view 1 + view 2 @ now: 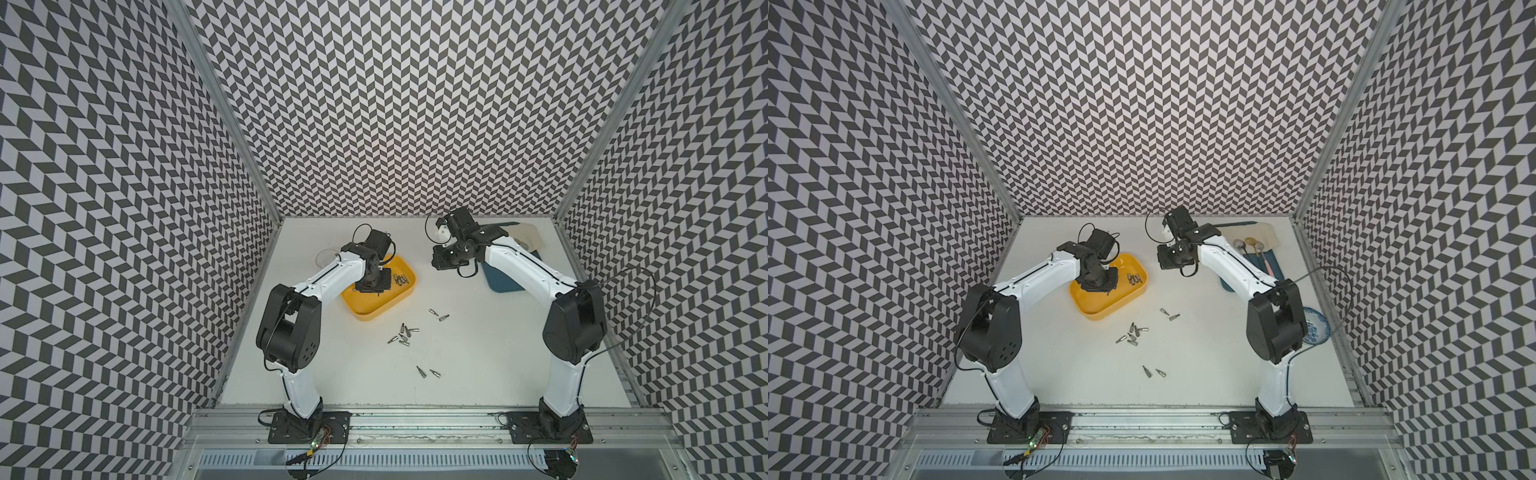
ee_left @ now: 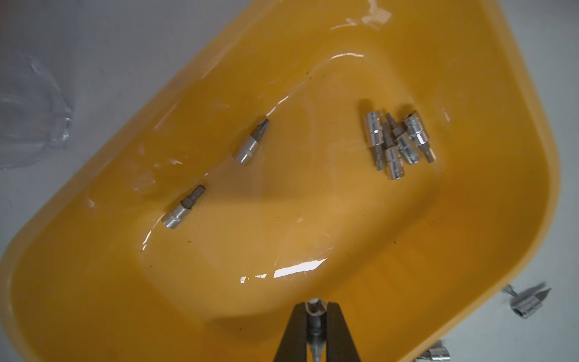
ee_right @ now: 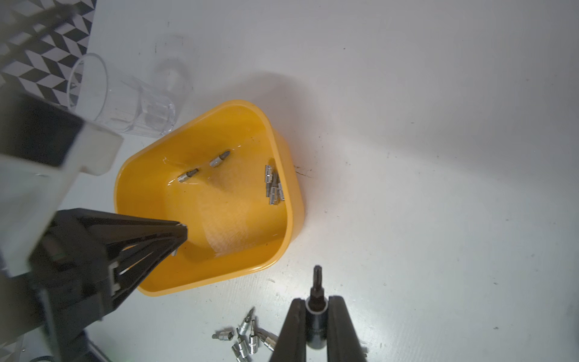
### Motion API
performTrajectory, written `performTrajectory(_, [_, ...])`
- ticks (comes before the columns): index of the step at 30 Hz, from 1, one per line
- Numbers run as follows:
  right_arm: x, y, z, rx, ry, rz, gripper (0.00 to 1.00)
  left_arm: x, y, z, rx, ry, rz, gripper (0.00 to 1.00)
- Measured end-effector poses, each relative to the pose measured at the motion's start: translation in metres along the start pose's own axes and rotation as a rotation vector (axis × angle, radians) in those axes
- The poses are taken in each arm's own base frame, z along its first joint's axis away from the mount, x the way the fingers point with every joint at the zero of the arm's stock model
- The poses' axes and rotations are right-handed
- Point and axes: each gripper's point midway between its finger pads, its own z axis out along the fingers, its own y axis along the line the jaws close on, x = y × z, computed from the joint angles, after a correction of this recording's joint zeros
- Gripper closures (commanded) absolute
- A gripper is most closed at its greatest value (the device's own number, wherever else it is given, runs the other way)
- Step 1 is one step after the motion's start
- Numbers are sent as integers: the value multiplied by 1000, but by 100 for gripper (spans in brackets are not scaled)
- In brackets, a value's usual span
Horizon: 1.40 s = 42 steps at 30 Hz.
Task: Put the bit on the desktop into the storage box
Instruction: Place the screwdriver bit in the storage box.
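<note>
The robot's left gripper has its silver bit [image 2: 315, 307] inside the storage box's rim, so it should keep going down and let the bit go close to the clear part of the box's bottom [image 2: 245, 243].
The yellow storage box [image 1: 374, 309] sits at the back left of the white desktop [image 1: 478, 353], with several silver bits [image 2: 398, 144] lying inside it. My left gripper [image 2: 315, 308] hangs over the box's inside, shut on a silver bit [image 2: 315, 322]; it also shows in the right wrist view, left gripper [image 3: 181, 233]. My right gripper [image 3: 316, 305] is raised above the desktop just beside the box [image 3: 291, 200], shut on a dark bit [image 3: 317, 288] whose tip sticks out. Several loose bits [image 1: 404, 334] lie on the desktop in front of the box.
A clear glass cup [image 3: 122, 100] stands behind the box. A flat blue tray [image 1: 503, 282] with spoons [image 1: 1250, 243] lies at the back right. A blue-patterned dish [image 1: 1314, 326] sits by the right wall. Patterned walls close in three sides.
</note>
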Motion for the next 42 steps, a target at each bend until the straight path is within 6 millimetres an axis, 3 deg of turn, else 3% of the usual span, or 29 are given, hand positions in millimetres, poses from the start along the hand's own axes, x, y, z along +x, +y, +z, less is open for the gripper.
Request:
performTrajectory(5, [-7,18,0,-32,-6,-15,100,8,21,22,-34,41,-38,100])
performTrajectory(15, [-6,54,19,-107,28,-37,100,11,44,34,-49,43,-89,100])
performTrajectory(25, [5,73,52,-140,89,-47,100,9,46,38,-45,28,-96,93])
performTrajectory(32, [14,85,79,-157,134,-57,100,7,45,38,-42,20,-96,81])
performTrajectory(35, [14,90,85,-165,141,-62,100,6,45,38,-40,19,-97,76])
performTrajectory(42, [13,94,95,-175,147,-66,100,4,42,32,-21,8,-99,74])
